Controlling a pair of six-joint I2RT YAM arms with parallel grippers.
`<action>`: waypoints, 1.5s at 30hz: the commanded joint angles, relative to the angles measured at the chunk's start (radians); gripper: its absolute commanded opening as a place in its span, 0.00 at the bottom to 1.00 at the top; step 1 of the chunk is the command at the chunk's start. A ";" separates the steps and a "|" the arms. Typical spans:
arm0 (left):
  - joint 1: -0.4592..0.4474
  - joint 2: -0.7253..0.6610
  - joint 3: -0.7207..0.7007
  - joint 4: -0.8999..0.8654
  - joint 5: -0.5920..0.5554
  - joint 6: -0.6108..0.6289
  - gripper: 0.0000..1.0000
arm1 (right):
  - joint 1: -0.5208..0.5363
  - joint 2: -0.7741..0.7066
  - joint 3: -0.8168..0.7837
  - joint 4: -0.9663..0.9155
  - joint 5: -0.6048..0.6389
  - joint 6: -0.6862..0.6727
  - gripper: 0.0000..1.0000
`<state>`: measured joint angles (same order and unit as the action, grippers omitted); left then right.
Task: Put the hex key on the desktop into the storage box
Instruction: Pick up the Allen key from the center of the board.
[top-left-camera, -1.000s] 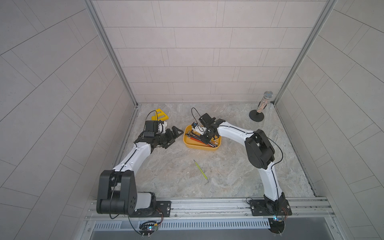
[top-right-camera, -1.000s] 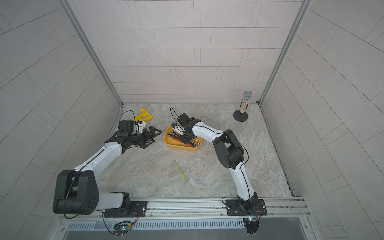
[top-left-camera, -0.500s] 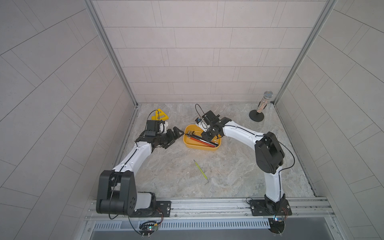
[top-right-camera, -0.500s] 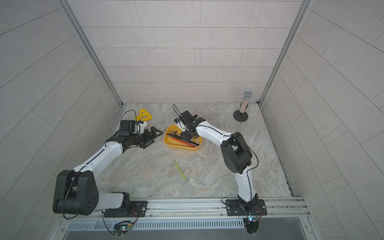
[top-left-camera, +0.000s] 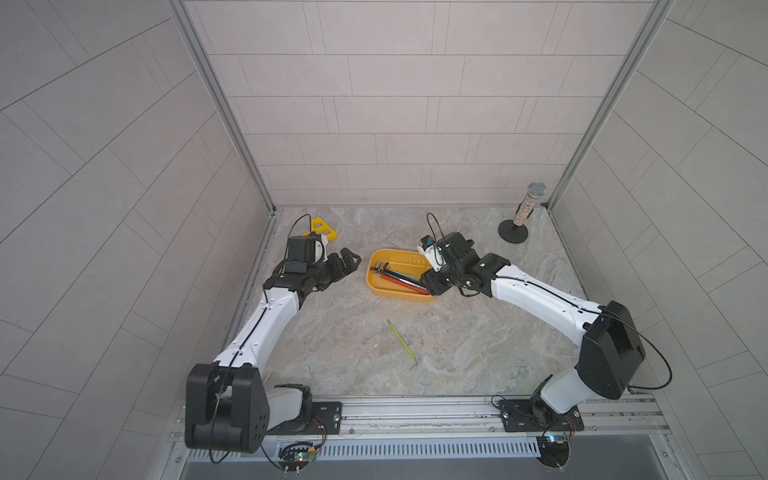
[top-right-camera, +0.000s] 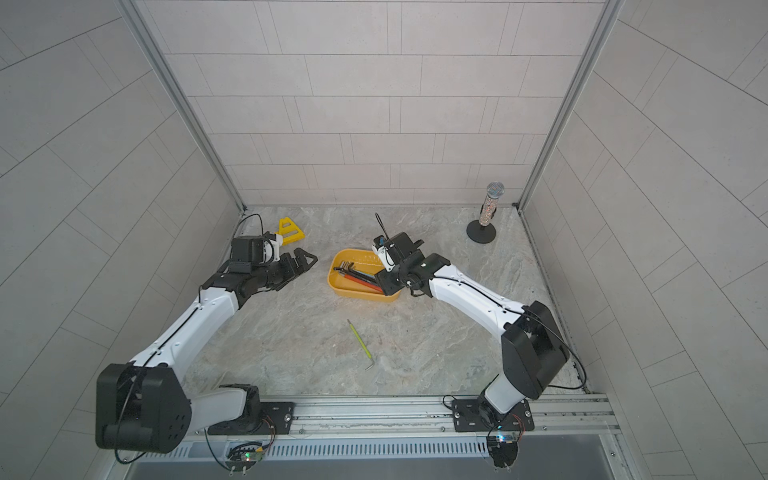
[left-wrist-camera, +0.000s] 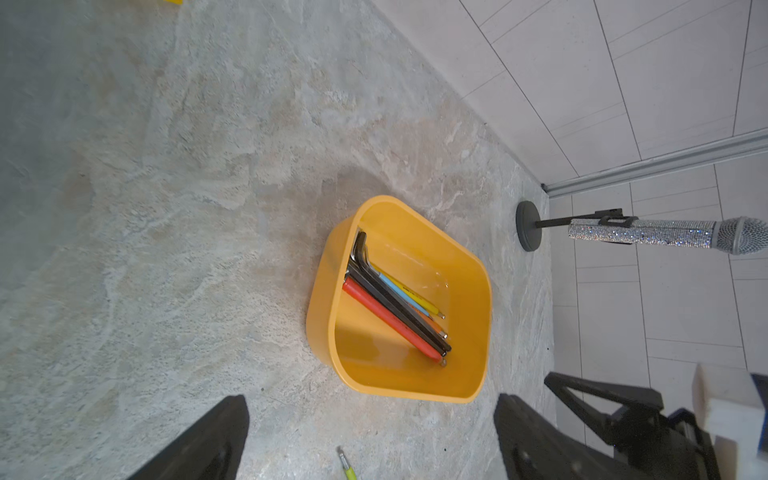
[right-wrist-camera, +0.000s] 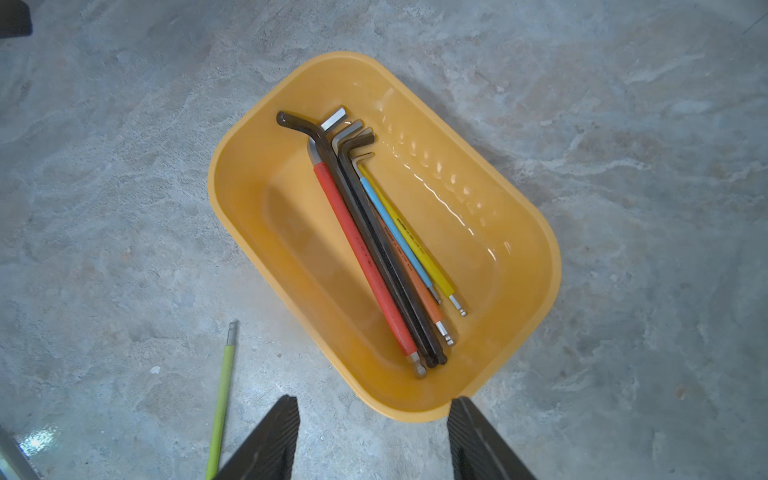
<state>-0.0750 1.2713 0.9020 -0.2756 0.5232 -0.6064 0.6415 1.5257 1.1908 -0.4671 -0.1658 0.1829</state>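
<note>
The green hex key (top-left-camera: 394, 328) is lying clear of the storage box, so I should keep my right gripper moving toward it with open fingers until they can close across its body (top-left-camera: 406, 347).
The yellow-orange storage box (top-left-camera: 376, 286) (top-right-camera: 338, 291) (left-wrist-camera: 484, 299) (right-wrist-camera: 544, 245) sits mid-desktop (top-left-camera: 332, 353) and holds several hex keys, a red one (right-wrist-camera: 365, 257) among them. A green hex key (top-left-camera: 401, 340) (top-right-camera: 360, 341) (right-wrist-camera: 222, 399) (left-wrist-camera: 347, 467) lies alone on the stone surface in front of the box. My right gripper (top-left-camera: 430, 282) (top-right-camera: 386, 282) (right-wrist-camera: 374, 401) hovers open at the box's near right corner, with nothing between its fingers. My left gripper (top-left-camera: 351, 262) (top-right-camera: 307, 259) (left-wrist-camera: 372, 399) is open and empty, just left of the box.
A small yellow triangular bracket (top-left-camera: 322, 228) (top-right-camera: 289, 230) lies at the back left behind my left wrist. A glittery microphone on a round black stand (top-left-camera: 525, 208) (top-right-camera: 488, 212) (left-wrist-camera: 644, 232) is in the back right corner. Tiled walls close three sides.
My right gripper has opened and drawn back from above the box's middle to its right end. The left arm has drawn back slightly, away from the box.
</note>
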 joint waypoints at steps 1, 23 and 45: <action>-0.004 0.032 0.035 0.024 -0.035 -0.004 1.00 | 0.033 -0.089 -0.082 0.044 -0.006 0.129 0.63; -0.003 -0.020 0.005 0.009 -0.060 -0.002 1.00 | 0.357 -0.011 -0.174 -0.022 0.233 0.348 0.63; 0.014 -0.041 0.002 -0.010 -0.073 0.010 1.00 | 0.438 0.280 -0.032 -0.074 0.160 0.393 0.50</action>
<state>-0.0677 1.2472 0.9142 -0.2855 0.4450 -0.6079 1.0691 1.7901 1.1492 -0.5049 0.0002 0.5625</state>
